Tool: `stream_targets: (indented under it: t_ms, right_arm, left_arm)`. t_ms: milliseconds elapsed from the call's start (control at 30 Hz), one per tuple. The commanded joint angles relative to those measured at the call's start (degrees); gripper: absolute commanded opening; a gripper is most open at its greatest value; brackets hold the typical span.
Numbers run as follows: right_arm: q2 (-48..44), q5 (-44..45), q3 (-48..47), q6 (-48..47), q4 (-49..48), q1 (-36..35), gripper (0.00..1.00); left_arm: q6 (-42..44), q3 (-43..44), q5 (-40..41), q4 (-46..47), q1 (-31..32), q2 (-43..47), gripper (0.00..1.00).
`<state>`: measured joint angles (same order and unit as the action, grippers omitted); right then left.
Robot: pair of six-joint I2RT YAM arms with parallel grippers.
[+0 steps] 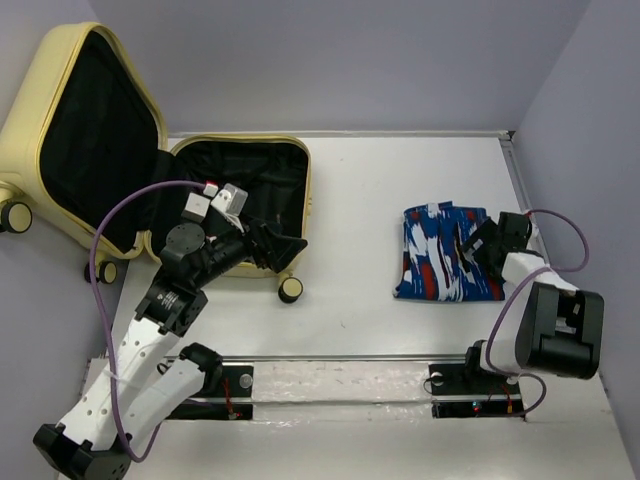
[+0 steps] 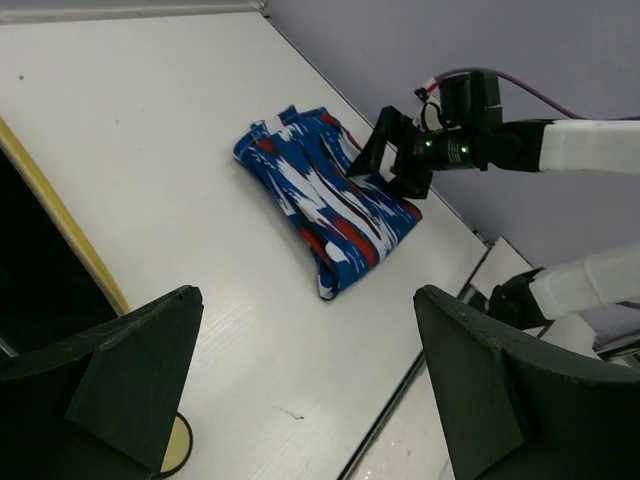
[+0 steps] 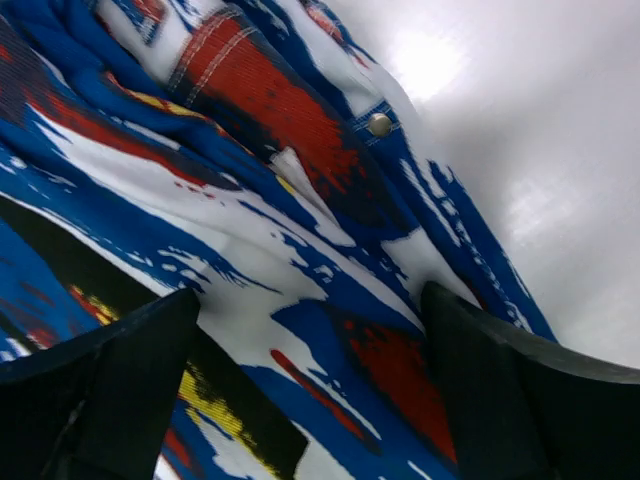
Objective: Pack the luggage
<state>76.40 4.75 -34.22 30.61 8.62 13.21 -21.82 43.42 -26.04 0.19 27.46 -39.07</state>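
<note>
The folded cloth (image 1: 436, 256) is far from the luggage and my left gripper. My right gripper should slide it nearer before both grippers pick it up by opposite edges (image 1: 407, 232).
The luggage (image 1: 306, 190), a pale-yellow hard-shell suitcase with black lining, lies open at the left; its lid leans up and back. My left gripper (image 1: 288, 250) hovers over the case's near right corner, open and empty, just above a wheel (image 1: 291, 289). In the left wrist view the left gripper (image 2: 305, 295) frames bare table, with the case rim (image 2: 60, 230) at left. A folded blue, white and red cloth (image 1: 445, 255) lies on the right of the table. My right gripper (image 1: 476, 240) sits on the cloth's right part, open, fingers astride the fabric (image 3: 300, 200).
A raised white lip (image 1: 510, 150) borders the table at the back and right, with grey walls beyond. A metal rail (image 1: 340, 385) carrying both arm bases runs along the near edge. White tabletop (image 1: 350, 220) lies between case and cloth.
</note>
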Motion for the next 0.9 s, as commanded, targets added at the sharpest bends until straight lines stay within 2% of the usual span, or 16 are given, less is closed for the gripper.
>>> stream_targets:
  t_ms: [0,100,233,333,400,467,633,767,867]
  right_arm:
    - [6.03,-20.02,-1.91,0.67,-6.56,0.41,0.94]
    - [10.25,-28.29,-2.43,2.34,-14.50,-0.64,0.88]
    - [16.66,-31.56,-7.62,1.30,-15.21,-4.42,0.87]
    - [19.40,-32.09,-10.96,2.25,-16.70,-5.74,0.91]
    - [18.08,-27.72,-10.17,2.96,-17.59,-5.74,0.97]
    - [12.65,-20.86,-7.98,2.70,-17.41,-5.74,1.00]
    - [-3.67,-6.63,-2.45,3.92,-13.64,-5.74,1.00]
    - [-11.95,-3.36,5.64,7.97,-12.05,-4.51,1.00]
    - [-15.13,-6.22,10.92,10.52,-11.79,-3.90,0.98]
  left_arm:
    - [-5.06,1.85,-4.11,3.41,1.45,-1.27,0.99]
    - [-8.32,0.44,-2.70,6.93,3.73,-3.55,0.98]
    - [-7.88,2.98,3.97,8.16,11.10,-10.66,0.98]
    - [-7.18,6.50,9.68,8.25,15.06,-18.57,0.97]
    - [-7.62,8.43,14.69,8.25,15.95,-24.37,0.95]
    - [-8.32,10.01,19.43,8.51,17.01,-29.82,0.95]
    - [-10.60,12.04,24.01,12.55,18.76,-39.74,0.95]
    - [-11.40,13.97,27.52,13.35,19.47,-43.10,0.95]
    - [-10.87,16.34,28.15,12.56,19.56,-45.74,0.95]
